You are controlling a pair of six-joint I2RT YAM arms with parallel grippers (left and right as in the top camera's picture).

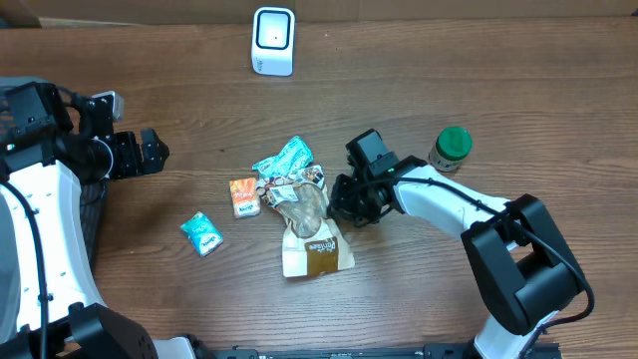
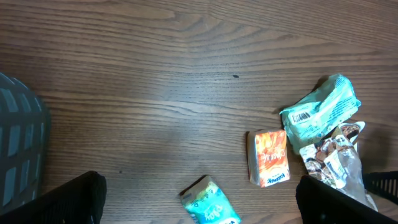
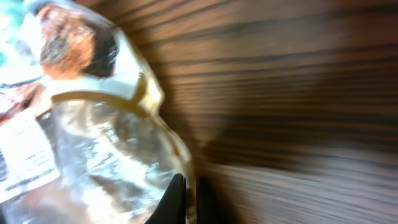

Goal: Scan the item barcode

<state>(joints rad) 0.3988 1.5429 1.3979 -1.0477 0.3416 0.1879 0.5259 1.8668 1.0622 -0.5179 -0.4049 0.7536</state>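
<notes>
My right gripper's fingers are touching only the bag's thin edge (image 1: pixel 327 211), so my left gripper should hold the bag's opposite side (image 1: pixel 284 196) while my right gripper gets a fuller grip.
A clear plastic bag with a brown label (image 1: pixel 311 231) lies mid-table among other packets. My right gripper (image 1: pixel 346 205) is at its right edge. In the right wrist view the two fingertips (image 3: pixel 178 198) are pressed together with the bag's thin edge (image 3: pixel 189 163) pinched between them, and the crinkled clear bag (image 3: pixel 93 143) fills the left. The white barcode scanner (image 1: pixel 273 40) stands at the back. My left gripper (image 1: pixel 152 155) hovers at the left, wide open and holding nothing. Its dark fingers (image 2: pixel 68 202) frame a small teal pack (image 2: pixel 210 200).
A teal packet with a barcode (image 1: pixel 284 160) (image 2: pixel 320 113), an orange pack (image 1: pixel 243 196) (image 2: pixel 270 157) and a small teal pack (image 1: pixel 202 233) lie around the bag. A green-lidded jar (image 1: pixel 451 148) stands to the right. A dark basket (image 2: pixel 18 143) sits at the far left.
</notes>
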